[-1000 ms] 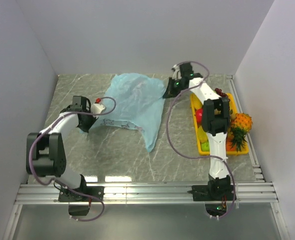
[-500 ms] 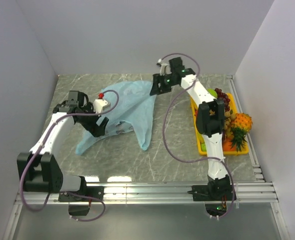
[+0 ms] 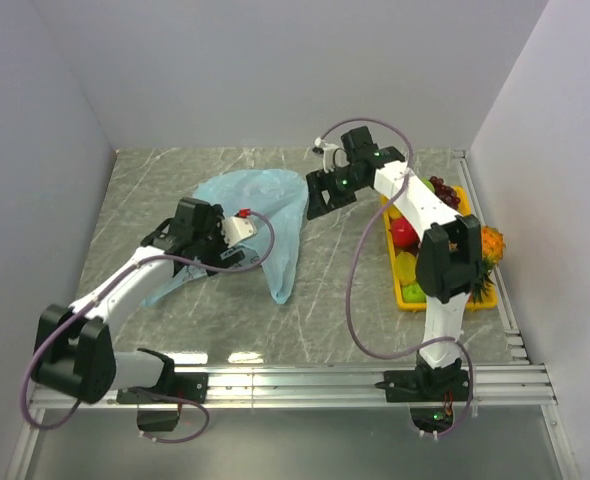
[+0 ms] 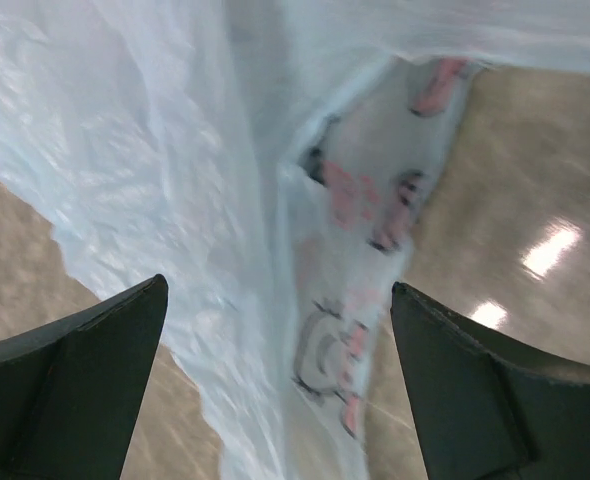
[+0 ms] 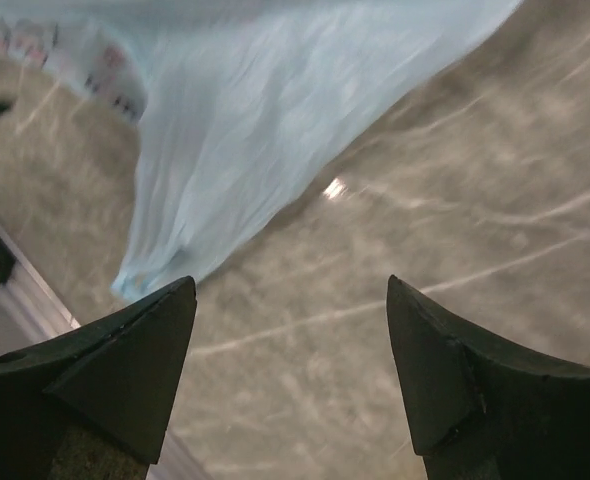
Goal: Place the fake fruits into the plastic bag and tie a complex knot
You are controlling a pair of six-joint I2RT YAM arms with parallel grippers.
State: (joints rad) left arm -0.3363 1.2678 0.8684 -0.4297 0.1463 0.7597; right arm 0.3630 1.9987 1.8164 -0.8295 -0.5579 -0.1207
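The trailing corner (image 3: pixel 281 280) is thin and loosely creased, so the light-blue plastic bag (image 3: pixel 267 195) will pucker at my right gripper and spread out when I pull.
The light-blue plastic bag (image 3: pixel 270 215) lies crumpled on the marble table, one corner trailing toward the near side. My left gripper (image 3: pixel 223 262) hovers over its left part. The left wrist view shows the open left gripper (image 4: pixel 280 300) with the printed film of the bag (image 4: pixel 175 180) lying loose beneath, touching neither finger. My right gripper (image 3: pixel 320 195) is open beside the bag's right edge; in its wrist view the right gripper (image 5: pixel 290 290) stands over bare table, with the bag (image 5: pixel 235 130) further ahead. The fake fruits (image 3: pixel 405 235) sit in the yellow tray (image 3: pixel 415 298) on the right. No knot is in view.
A pineapple (image 3: pixel 485 245) and grapes (image 3: pixel 445 192) crowd the tray's far right side by the wall. An aluminium rail (image 3: pixel 295 380) runs along the near edge. White walls close in the table on three sides.
Both grippers opened and let go of the bag, which slumped into a narrower heap. The left gripper swung right and nearer; the right gripper moved left and slightly nearer.
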